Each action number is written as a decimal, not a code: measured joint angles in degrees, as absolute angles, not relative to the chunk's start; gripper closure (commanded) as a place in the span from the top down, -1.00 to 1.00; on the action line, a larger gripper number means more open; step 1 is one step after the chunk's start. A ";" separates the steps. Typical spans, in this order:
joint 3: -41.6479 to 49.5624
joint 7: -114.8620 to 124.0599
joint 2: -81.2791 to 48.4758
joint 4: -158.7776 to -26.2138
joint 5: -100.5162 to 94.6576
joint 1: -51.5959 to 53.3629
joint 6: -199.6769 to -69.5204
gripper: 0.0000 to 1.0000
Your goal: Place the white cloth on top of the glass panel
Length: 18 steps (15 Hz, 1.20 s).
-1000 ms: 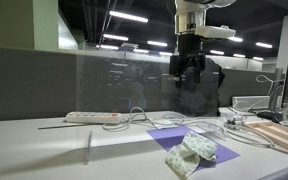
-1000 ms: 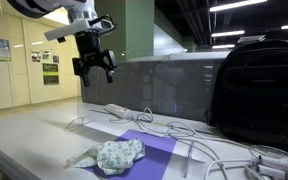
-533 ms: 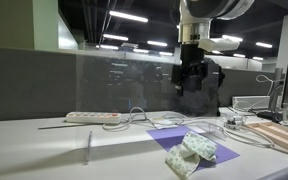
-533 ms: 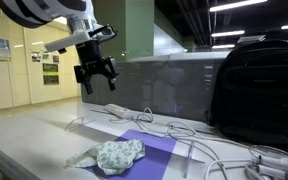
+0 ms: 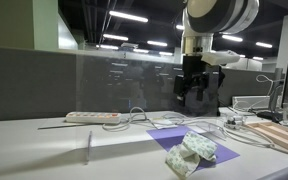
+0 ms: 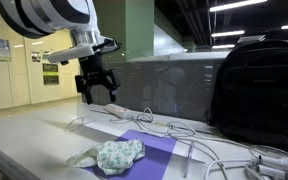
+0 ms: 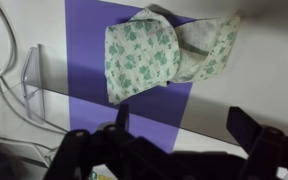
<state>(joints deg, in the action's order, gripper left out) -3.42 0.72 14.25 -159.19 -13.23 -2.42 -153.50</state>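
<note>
My gripper is going to lift the white cloth (image 5: 188, 154), and the cloth will then drop open and hang long, because loose folds (image 5: 197, 144) and limp edges show in the crumpled heap.
The white cloth (image 5: 191, 152) with a green flower print lies crumpled on a purple mat (image 5: 208, 141) on the table. It also shows in an exterior view (image 6: 112, 154) and in the wrist view (image 7: 164, 52). The glass panel (image 5: 124, 90) stands upright across the table; it also shows in an exterior view (image 6: 169, 95). My gripper (image 5: 193, 92) hangs open and empty above the table, well above the cloth. It shows in an exterior view (image 6: 95, 92) and in the wrist view (image 7: 184, 125), with the cloth straight below.
A power strip (image 5: 92, 117) and cables (image 5: 139, 118) lie on the table behind the panel. A black backpack (image 6: 259, 95) stands on the table. A wooden tray (image 5: 282, 135) lies at the table's end. A clear panel foot (image 7: 34, 80) sits beside the mat.
My gripper has come down and moved sideways towards the cloth. The cloth has not moved.
</note>
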 measured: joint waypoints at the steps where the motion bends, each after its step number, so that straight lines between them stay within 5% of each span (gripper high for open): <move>1: -2.97 -0.19 12.55 -159.22 -12.91 -2.41 -155.26 1.00; 16: -0.78 -18.75 -8.80 -159.06 4.46 -1.77 -170.00 1.00; 17: -0.77 -18.74 -9.66 -159.02 4.25 -2.16 -170.88 0.50; 18: -0.69 -18.69 -10.54 -158.97 3.82 -2.55 -171.78 0.49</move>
